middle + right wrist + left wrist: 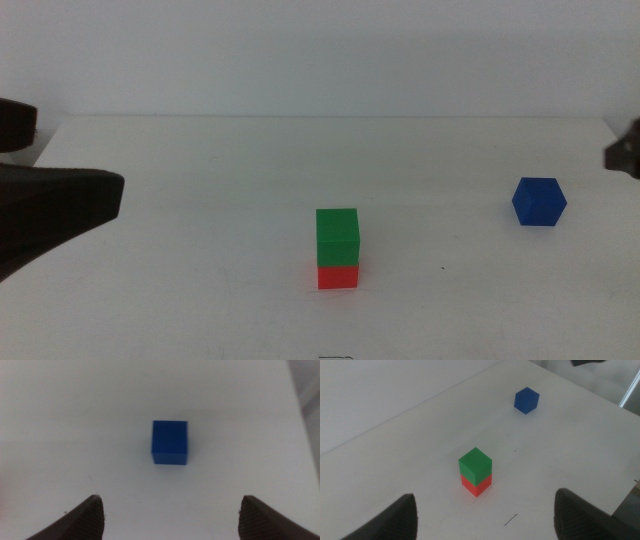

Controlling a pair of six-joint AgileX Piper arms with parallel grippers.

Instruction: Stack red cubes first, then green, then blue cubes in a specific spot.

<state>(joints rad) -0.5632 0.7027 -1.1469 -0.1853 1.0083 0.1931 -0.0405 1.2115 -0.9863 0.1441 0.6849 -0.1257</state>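
Note:
The robot's right gripper should keep moving toward the blue cube until its open fingers are on both sides of it, then close, because the blue cube's sides [170, 443] are squarely lined up with those fingers.
The green cube [337, 236] sits squarely on the red cube [338, 276] near the table's middle front; both show in the left wrist view too, green cube [475, 464] over red cube [476, 485]. The blue cube [539, 201] rests alone on the table to the right, apart from the stack. My left gripper [485, 517] hangs open, pulled back to the left of the stack with nothing between its jaws. My right gripper [172, 517] is open above the blue cube [170, 442], which lies ahead of its jaws, untouched. Only a dark tip of the right arm [625, 152] shows at the middle view's right edge.
The white tabletop [200, 290] is plain but for a few small dark marks. Its far edge [330, 116] meets a pale wall. In the left wrist view the table's right edge [630, 495] runs close by. The left arm's dark body [50, 205] fills the middle view's left side.

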